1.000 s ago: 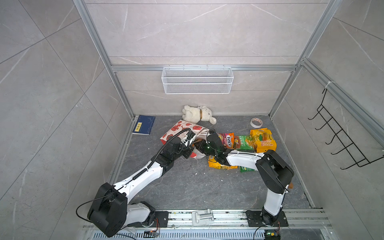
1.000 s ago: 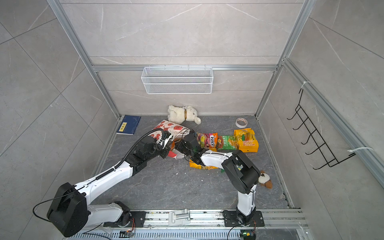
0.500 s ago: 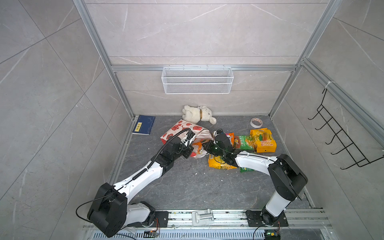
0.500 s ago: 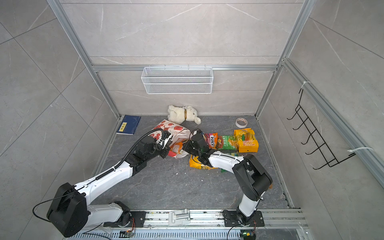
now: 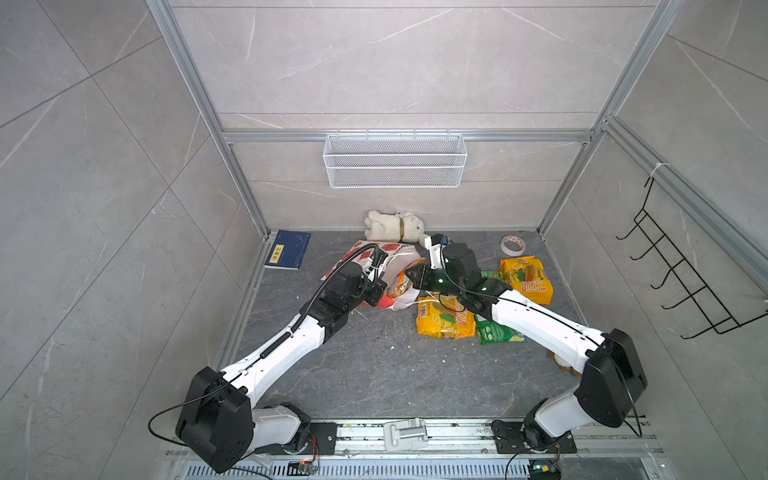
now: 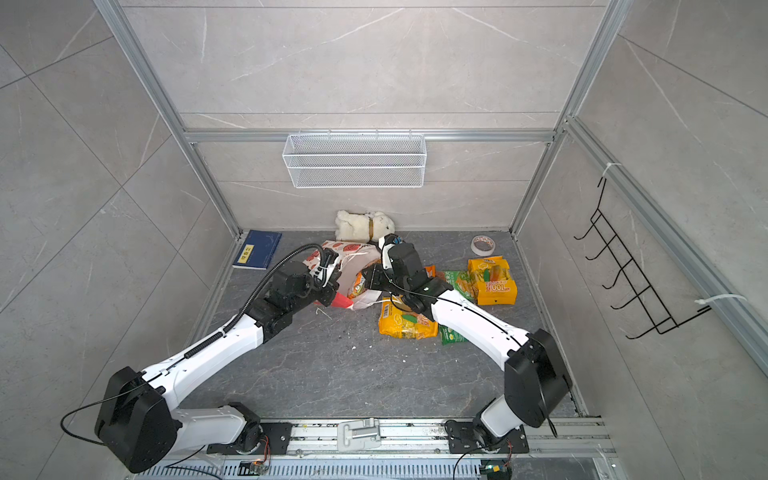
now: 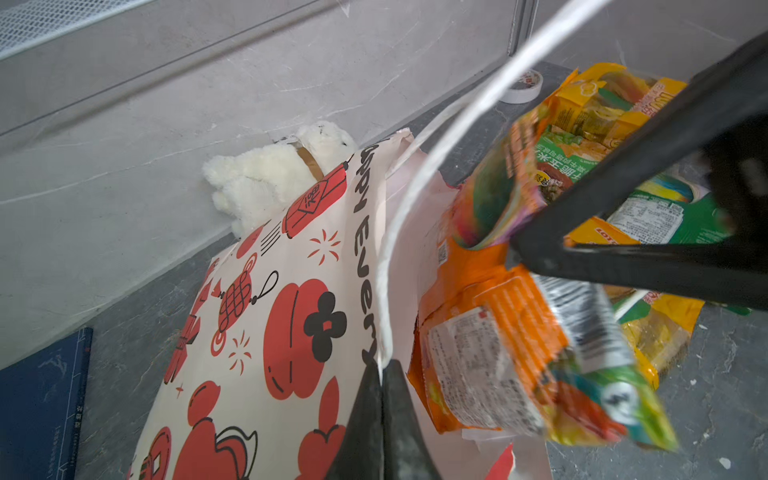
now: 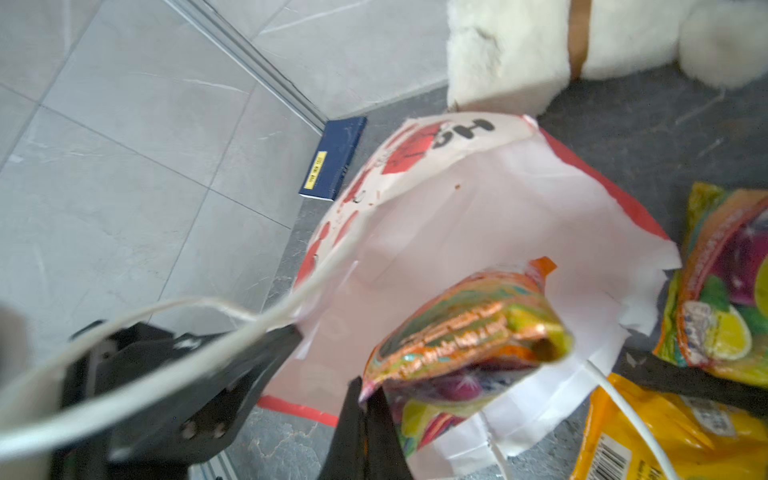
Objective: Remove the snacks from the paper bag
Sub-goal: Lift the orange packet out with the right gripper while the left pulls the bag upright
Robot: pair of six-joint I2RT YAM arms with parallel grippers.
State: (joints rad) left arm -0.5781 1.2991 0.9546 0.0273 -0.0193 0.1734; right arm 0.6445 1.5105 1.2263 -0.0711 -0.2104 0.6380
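Observation:
I should first stand the bag (image 5: 361, 251) up with my left gripper, because the tipped paper bag's opening (image 5: 408, 262) covers the free floor. My right gripper should then put the orange-pink snack packet there.
The paper bag (image 5: 371, 254) (image 6: 353, 252) lies on its side on the floor, mouth toward the right arm. My left gripper (image 7: 381, 365) (image 5: 380, 286) is shut on its white cord handle (image 7: 415, 183) at the mouth. My right gripper (image 8: 365, 395) (image 5: 409, 276) is shut on the corner of an orange-pink snack packet (image 8: 465, 328) (image 7: 490, 332) that hangs half out of the bag (image 8: 457, 216). Other snacks lie on the floor to the right: a yellow one (image 5: 444, 318), a green one (image 5: 496, 332) and a yellow-orange one (image 5: 525, 278).
A white plush toy (image 5: 392, 226) lies against the back wall just behind the bag. A blue book (image 5: 289, 249) sits at the back left, a tape roll (image 5: 512, 245) at the back right. A wire basket (image 5: 395, 160) hangs on the back wall, a hook rack (image 5: 681, 282) on the right wall.
My right gripper has drawn back from inside the bag toward the right and rear, bringing the orange-pink packet out to the mouth. The left gripper has stayed on the handle.

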